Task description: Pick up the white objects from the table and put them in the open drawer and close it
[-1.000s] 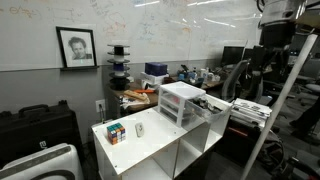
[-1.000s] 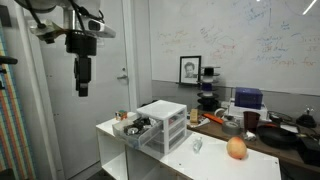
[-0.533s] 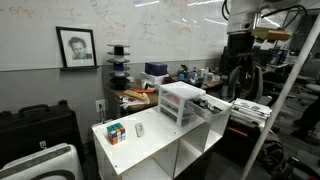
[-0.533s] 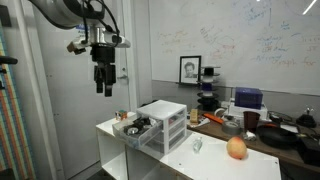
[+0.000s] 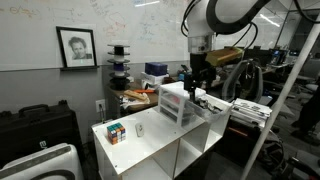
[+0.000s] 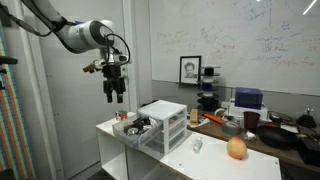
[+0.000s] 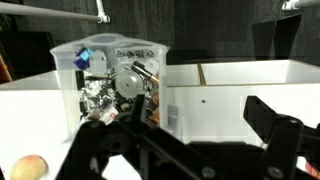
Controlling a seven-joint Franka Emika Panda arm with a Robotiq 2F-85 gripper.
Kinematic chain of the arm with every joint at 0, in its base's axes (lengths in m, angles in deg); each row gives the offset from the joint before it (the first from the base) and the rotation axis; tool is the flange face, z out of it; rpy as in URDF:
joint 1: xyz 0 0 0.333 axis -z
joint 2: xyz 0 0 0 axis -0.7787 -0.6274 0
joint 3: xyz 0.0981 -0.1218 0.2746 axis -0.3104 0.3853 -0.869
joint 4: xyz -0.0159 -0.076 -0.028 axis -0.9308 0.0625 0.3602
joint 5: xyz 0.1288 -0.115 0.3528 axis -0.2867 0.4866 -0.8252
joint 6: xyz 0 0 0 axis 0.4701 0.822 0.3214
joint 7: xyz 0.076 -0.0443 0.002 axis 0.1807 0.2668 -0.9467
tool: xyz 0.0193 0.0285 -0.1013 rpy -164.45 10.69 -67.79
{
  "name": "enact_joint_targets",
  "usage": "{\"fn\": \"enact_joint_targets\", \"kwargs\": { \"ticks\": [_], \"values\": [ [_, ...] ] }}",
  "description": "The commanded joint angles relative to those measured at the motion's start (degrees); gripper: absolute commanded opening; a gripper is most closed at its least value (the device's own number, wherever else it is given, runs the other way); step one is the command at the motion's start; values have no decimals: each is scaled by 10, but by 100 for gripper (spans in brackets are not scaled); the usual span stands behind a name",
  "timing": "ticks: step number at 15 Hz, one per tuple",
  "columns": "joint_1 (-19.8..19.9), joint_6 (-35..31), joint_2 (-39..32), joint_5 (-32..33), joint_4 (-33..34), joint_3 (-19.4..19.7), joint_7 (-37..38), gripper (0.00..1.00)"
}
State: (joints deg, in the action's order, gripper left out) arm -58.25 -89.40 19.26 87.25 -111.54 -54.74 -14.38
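The white object [image 5: 140,129] lies clear of the multicoloured cube [image 5: 116,132], so my open gripper should keep moving down toward that object until its fingers straddle it, then close.
A small white object [image 5: 139,129] lies on the white table [image 5: 150,150] beside a multicoloured cube [image 5: 115,131]; another lies on the other side of the drawer unit [image 6: 197,145]. The white drawer unit [image 5: 180,103] [image 6: 162,125] stands around the table's middle. One translucent drawer [image 7: 108,78] [image 6: 134,127] is pulled out, with dark and metallic clutter in it. My gripper [image 5: 197,86] [image 6: 115,96] hangs in the air above the unit and the pulled-out drawer, far from the white objects. In the wrist view the gripper [image 7: 200,113] is open, with nothing between its fingers.
An orange-pink fruit [image 6: 236,148] [image 7: 28,166] sits on the table on the other side of the drawer unit from the multicoloured cube. Behind the table a cluttered counter [image 6: 260,125] runs along the whiteboard wall. A black case [image 5: 40,125] and a white bin [image 5: 45,163] stand on the floor beside the table.
The arm has swung in from high up and to the side, and lowered until the gripper hangs over the drawer unit. The jaws stayed open. Nothing on the table moved.
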Motion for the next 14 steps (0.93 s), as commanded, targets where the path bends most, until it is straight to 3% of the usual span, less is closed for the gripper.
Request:
{"fn": "enact_joint_targets", "kwargs": {
  "ticks": [1, 10, 14],
  "values": [
    [-39, -36, -86, 57, 79, 17, 59, 100],
    [-99, -125, -279, 32, 249, 52, 77, 100],
    [-115, -125, -337, 0, 317, 57, 70, 100]
  ]
}}
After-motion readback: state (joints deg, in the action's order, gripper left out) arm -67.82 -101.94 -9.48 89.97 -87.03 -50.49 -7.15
